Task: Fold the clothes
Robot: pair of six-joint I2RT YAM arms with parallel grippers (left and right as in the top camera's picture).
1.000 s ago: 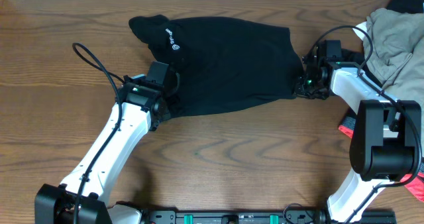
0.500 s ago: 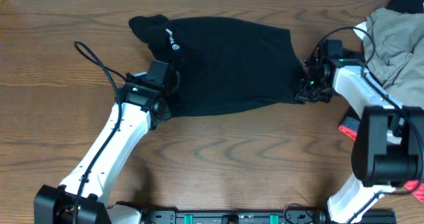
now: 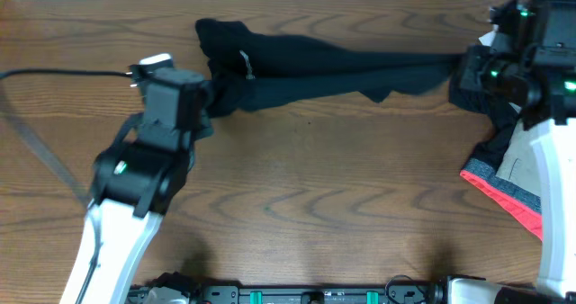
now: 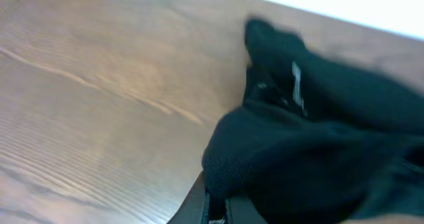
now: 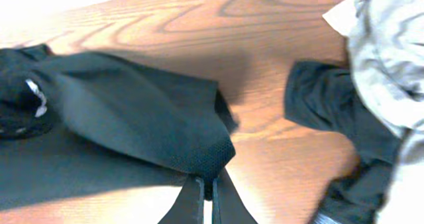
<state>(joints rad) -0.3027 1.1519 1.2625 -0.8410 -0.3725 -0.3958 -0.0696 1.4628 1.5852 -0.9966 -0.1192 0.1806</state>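
The black shirt bunches over itself [image 3: 292, 66] toward the far edge of the table, so the robot's left gripper and right gripper should raise it high first and then draw it back flat.
The black shirt [image 3: 324, 66] hangs stretched in a long band between my two grippers above the far part of the table. My left gripper [image 3: 209, 102] is shut on its left end, and the left wrist view shows the fabric [image 4: 311, 151] bunched over the closed jaws [image 4: 217, 207]. My right gripper [image 3: 461, 70] is shut on its right end; the right wrist view shows the cloth [image 5: 132, 131] pinched in the closed jaws [image 5: 208, 187]. A small white mark [image 3: 247, 64] shows near the left end.
A pile of other clothes lies at the right: a khaki-grey garment [image 5: 391, 58], a black one [image 5: 324, 98], and a coral-pink edged piece [image 3: 504, 192]. The wooden table [image 3: 315, 187] spreads below, its far edge against a white wall.
Both grippers have lifted the black shirt off the table and pulled it apart; it went from lying spread flat to hanging as a taut narrow band. Both arms rose toward the camera.
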